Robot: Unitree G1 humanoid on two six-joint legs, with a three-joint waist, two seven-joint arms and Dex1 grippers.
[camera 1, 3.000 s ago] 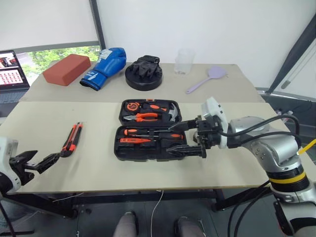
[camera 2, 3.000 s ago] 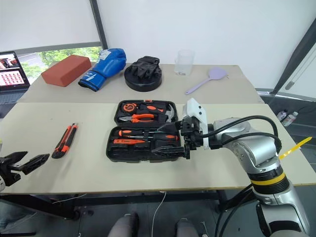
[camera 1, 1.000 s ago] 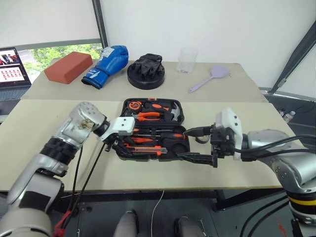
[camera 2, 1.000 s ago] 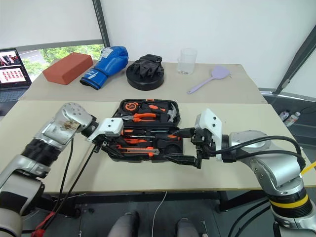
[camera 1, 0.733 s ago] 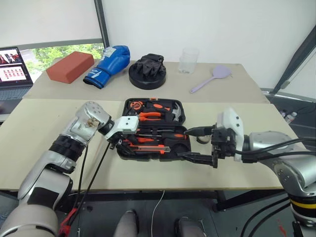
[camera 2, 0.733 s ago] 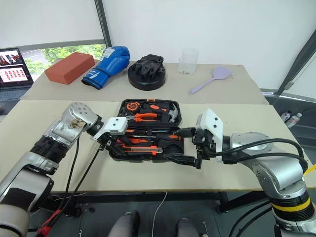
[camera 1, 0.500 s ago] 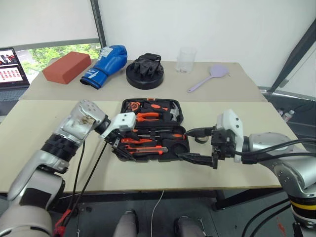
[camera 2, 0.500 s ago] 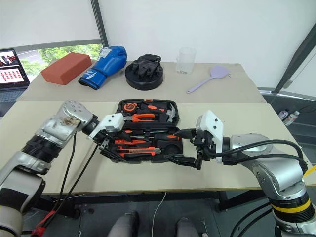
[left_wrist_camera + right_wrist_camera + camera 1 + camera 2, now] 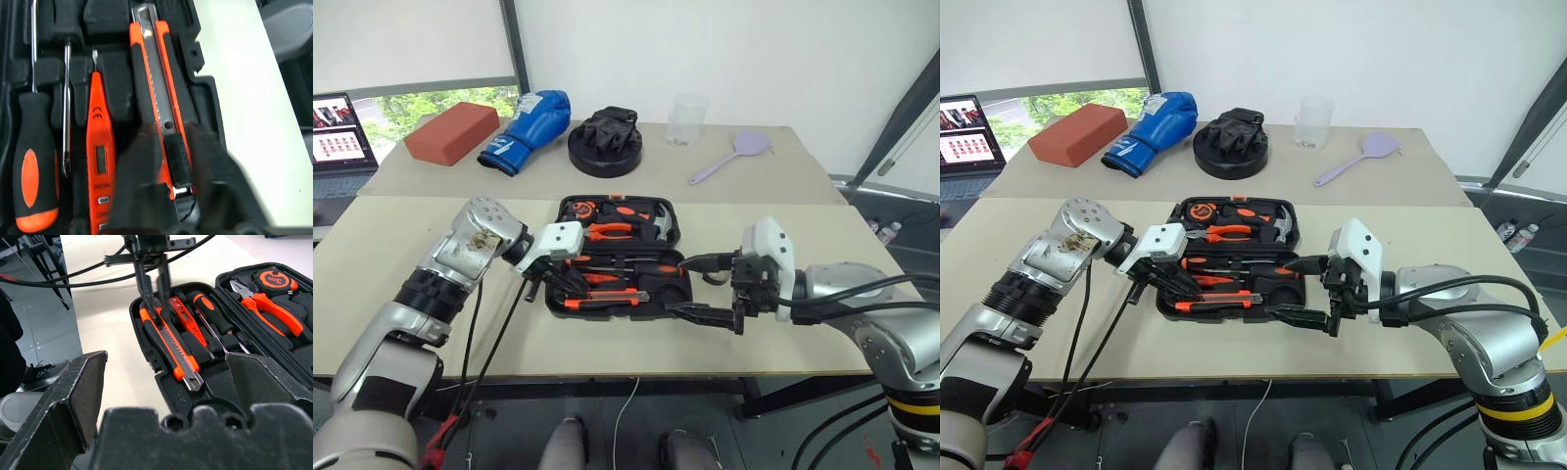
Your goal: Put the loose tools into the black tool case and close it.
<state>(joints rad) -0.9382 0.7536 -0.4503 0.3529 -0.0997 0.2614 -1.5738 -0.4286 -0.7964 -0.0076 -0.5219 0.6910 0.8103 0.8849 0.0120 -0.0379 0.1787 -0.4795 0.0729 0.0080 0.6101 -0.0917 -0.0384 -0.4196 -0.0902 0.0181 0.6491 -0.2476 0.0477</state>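
I should move my left gripper off the utility knife's handle end and push down near the blade [image 9: 177, 357] with its fingers closed, because the utility knife's blade end [image 9: 190, 375] sits high in its hollow.
The black tool case [image 9: 554, 305] lies open mid-table. In its near half lie the orange-black utility knife [image 9: 156, 88], the slim red tester [image 9: 98, 147] and a screwdriver [image 9: 32, 156], side by side. Pliers, a tape measure and a hammer sit in the far half [image 9: 617, 211]. My left gripper [image 9: 574, 286] hangs just over the knife's handle end with its fingers [image 9: 142, 289] drawn close together, while the knife's blade end sits high in its recess. My right gripper [image 9: 679, 286] stands wide open at the case's right end, holding nothing.
On the far table stand a red brick [image 9: 451, 132], a blue boxing glove [image 9: 524, 130], a round black disc with gloves [image 9: 605, 145], a clear cup [image 9: 683, 118] and a lilac spatula [image 9: 732, 157]. A laptop [image 9: 337, 132] sits at far left. Cables dangle from my left wrist.
The knife still lies in the case. My left gripper let go of it and its fingers have closed again above it. The right arm stayed put.
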